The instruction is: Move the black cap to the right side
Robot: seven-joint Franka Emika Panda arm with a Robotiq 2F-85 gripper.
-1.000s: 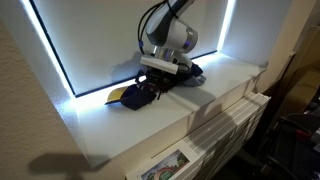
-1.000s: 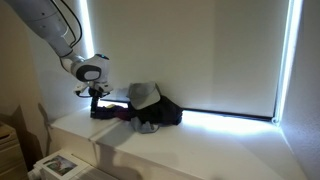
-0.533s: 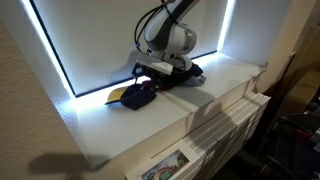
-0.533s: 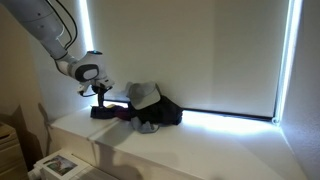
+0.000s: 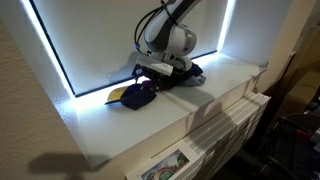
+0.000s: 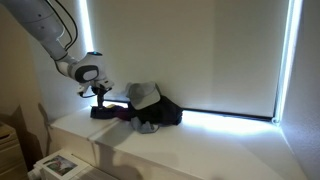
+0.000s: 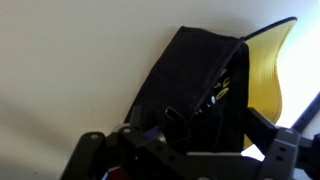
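Observation:
I should keep moving my gripper down, because my open fingers are on both sides of the black cap's crown (image 5: 137, 97). I will close them once they reach around its cloth (image 7: 180, 108).
The black cap (image 5: 138, 97) lies on the white ledge with the yellow underside of its brim (image 5: 115, 96) showing. It also shows in an exterior view (image 6: 103, 112), and in the wrist view (image 7: 190, 80) it fills the middle, with the yellow brim (image 7: 266, 70) at the right. My gripper (image 5: 150, 78) hangs just above the cap, also seen in an exterior view (image 6: 100, 97). In the wrist view the gripper (image 7: 185, 152) is open, with its fingers wide apart on either side of the cap's crown. I cannot tell whether they touch it.
More caps lie piled right beside the black one: a dark cap with grey parts (image 6: 147, 95) (image 5: 190, 72) and a maroon one (image 6: 125, 113). The pile also shows behind the gripper. A window blind (image 6: 200, 50) backs the white ledge (image 5: 170, 125). The ledge drops off at its front edge.
The wrist shifted slightly over the cap between the earliest frames and half a second ago. Nothing has visibly moved since.

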